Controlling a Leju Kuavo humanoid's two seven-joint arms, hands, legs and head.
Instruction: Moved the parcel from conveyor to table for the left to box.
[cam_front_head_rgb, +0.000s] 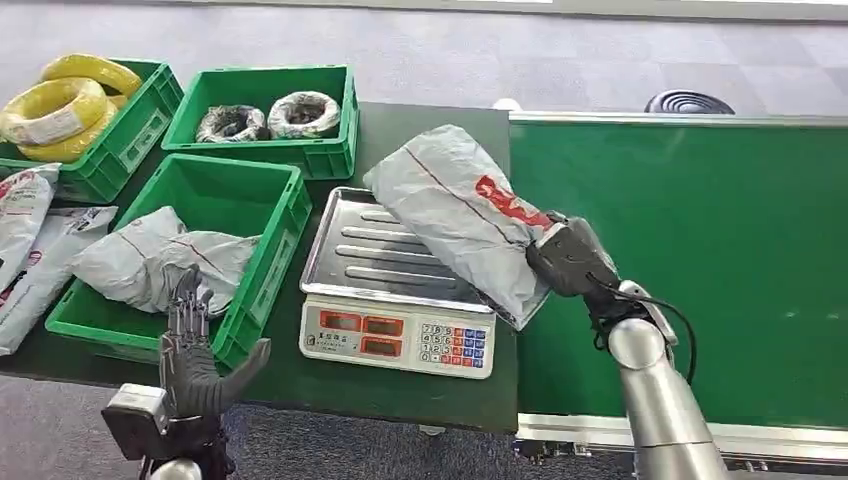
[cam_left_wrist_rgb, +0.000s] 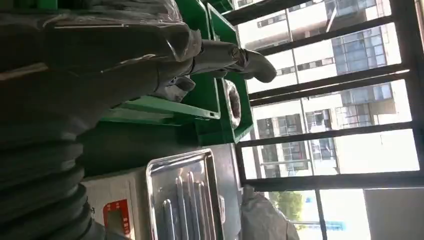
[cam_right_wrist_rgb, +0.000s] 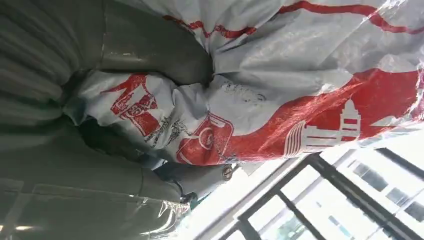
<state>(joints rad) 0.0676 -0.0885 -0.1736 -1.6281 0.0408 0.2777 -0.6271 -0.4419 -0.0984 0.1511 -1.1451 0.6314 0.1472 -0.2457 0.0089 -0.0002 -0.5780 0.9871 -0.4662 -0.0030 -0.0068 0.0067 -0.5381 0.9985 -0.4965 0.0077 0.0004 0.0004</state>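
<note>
Loose wrinkles (cam_front_head_rgb: 508, 238) run across the plastic near the parcel's gripped end. The grey parcel (cam_front_head_rgb: 448, 205) will bunch up and sag when I carry it to the box.
A grey plastic parcel (cam_front_head_rgb: 455, 205) with red print lies tilted over the right side of the scale's steel tray (cam_front_head_rgb: 355, 245). My right hand (cam_front_head_rgb: 572, 258) grips the parcel's near right end, just past the conveyor's edge. In the right wrist view the parcel (cam_right_wrist_rgb: 280, 95) with its red print is pressed between my thumb and fingers (cam_right_wrist_rgb: 150, 50). My left hand (cam_front_head_rgb: 195, 350) hovers with fingers spread at the front edge of the near green box (cam_front_head_rgb: 285, 235), which holds another grey parcel (cam_front_head_rgb: 160, 255). In the left wrist view my left hand (cam_left_wrist_rgb: 150, 55) holds nothing.
A digital scale (cam_front_head_rgb: 400, 335) stands at the table's front. The green conveyor belt (cam_front_head_rgb: 720, 250) runs on the right. Behind are a bin of black cable coils (cam_front_head_rgb: 265, 115) and a bin of yellow coils (cam_front_head_rgb: 70, 105). More parcels (cam_front_head_rgb: 30, 245) lie at far left.
</note>
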